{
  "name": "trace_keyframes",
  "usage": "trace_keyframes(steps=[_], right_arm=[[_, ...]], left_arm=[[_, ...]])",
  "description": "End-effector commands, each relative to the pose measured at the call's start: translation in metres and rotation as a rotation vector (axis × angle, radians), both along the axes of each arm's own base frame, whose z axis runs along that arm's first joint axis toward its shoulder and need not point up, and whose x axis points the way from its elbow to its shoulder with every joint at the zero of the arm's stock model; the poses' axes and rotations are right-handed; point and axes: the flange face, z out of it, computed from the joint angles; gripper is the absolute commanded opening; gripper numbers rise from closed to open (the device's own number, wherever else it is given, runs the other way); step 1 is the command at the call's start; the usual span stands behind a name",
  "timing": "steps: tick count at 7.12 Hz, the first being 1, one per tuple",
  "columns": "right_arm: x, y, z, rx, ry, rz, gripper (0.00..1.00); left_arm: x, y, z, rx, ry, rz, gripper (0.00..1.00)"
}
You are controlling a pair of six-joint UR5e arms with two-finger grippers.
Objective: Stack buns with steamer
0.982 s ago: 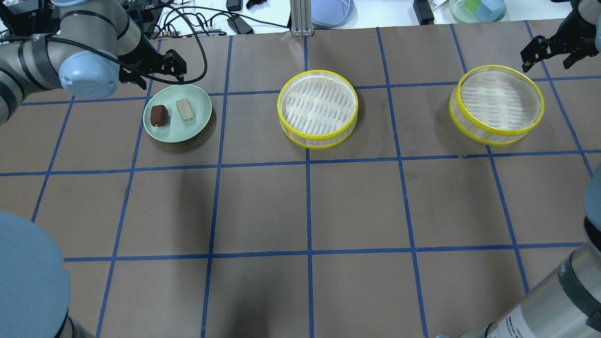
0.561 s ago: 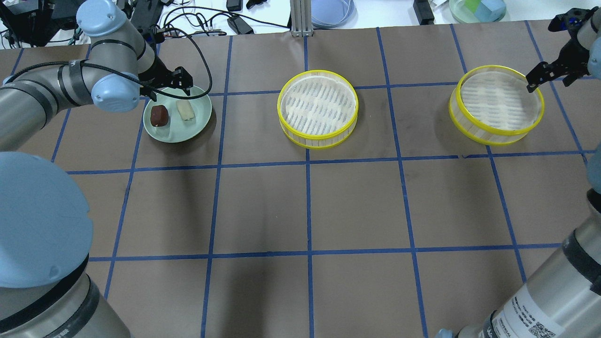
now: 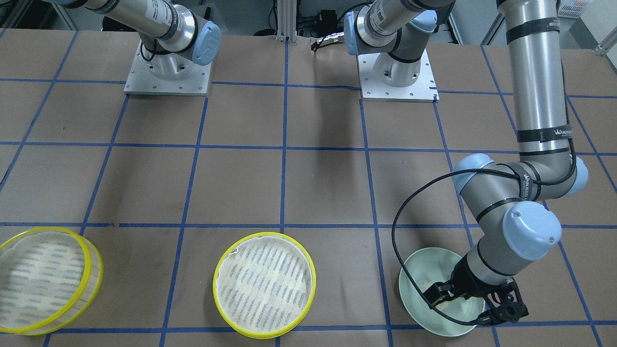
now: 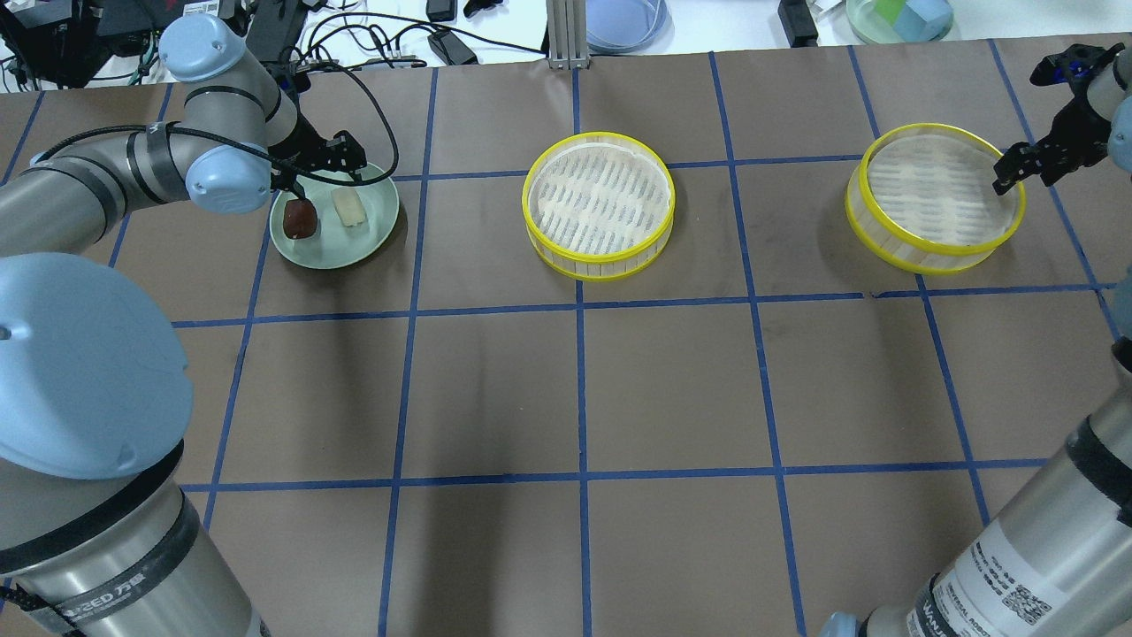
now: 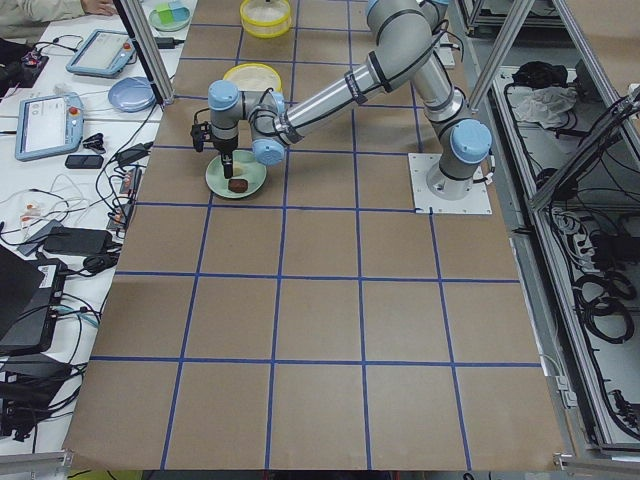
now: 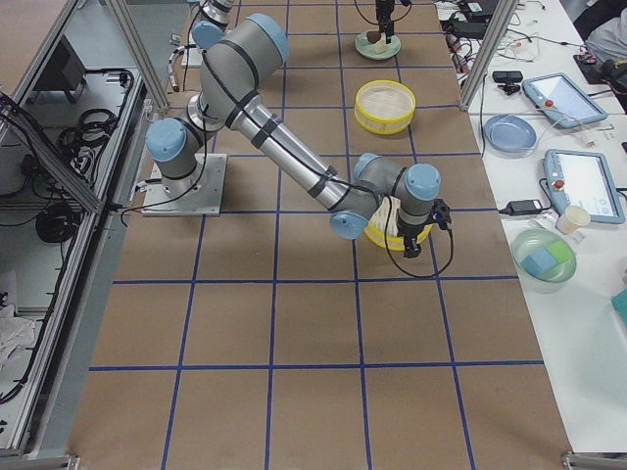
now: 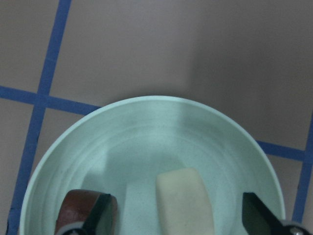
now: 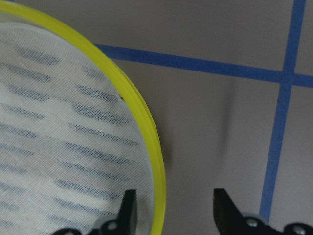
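Observation:
I expect the white liner [image 3: 39, 280] to stay spread inside when I lift the steamer level by its yellow rim, because the liner lies flat within the steamer level's rim [image 3: 87, 271].
A cream-white bun [image 4: 348, 208] and a dark reddish-brown bun [image 4: 299, 218] lie side by side on a pale green plate [image 4: 354, 243]. My left gripper [image 4: 323, 177] is open low over the plate. In the left wrist view the cream bun [image 7: 185, 200] lies between its fingers, and the brown bun [image 7: 78, 208] shows by the left finger. Two yellow-rimmed steamer tiers stand apart, one at the middle [image 4: 599, 205] and one at the right [image 4: 935, 196]. My right gripper [image 4: 1028, 168] is open, with its jaws on either side of the right tier's rim [image 8: 154, 161].
Blue tape lines grid the brown table [image 4: 672, 389]. Cables, a blue dish [image 4: 624, 19] and a green bowl [image 4: 898, 18] lie beyond the far edge. The left arm's cable [image 3: 400, 241] loops beside the plate.
My left gripper has come down over the plate to the buns. My right gripper has come down to the right tier's right rim.

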Motion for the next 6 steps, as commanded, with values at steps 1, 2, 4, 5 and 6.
trace_keyframes(steps=[1,2,4,5,6], right_arm=[[0.001,0.002,-0.001,0.005,-0.009,-0.012,0.26],[0.001,0.001,-0.002,0.003,-0.015,-0.013,0.10],[0.002,0.002,0.008,-0.010,-0.010,-0.045,0.00],[0.004,0.003,0.015,-0.017,-0.007,-0.052,0.00],[0.009,0.003,0.031,-0.032,0.001,-0.062,0.00]], left_arm=[[-0.007,-0.003,-0.017,0.012,0.061,-0.002,0.90],[-0.007,-0.001,-0.035,0.042,0.067,0.000,0.78],[-0.007,-0.001,-0.040,0.055,0.066,-0.017,0.00],[-0.006,-0.003,-0.032,0.036,0.060,-0.012,0.00],[-0.006,-0.004,-0.013,0.008,0.056,-0.003,0.00]])
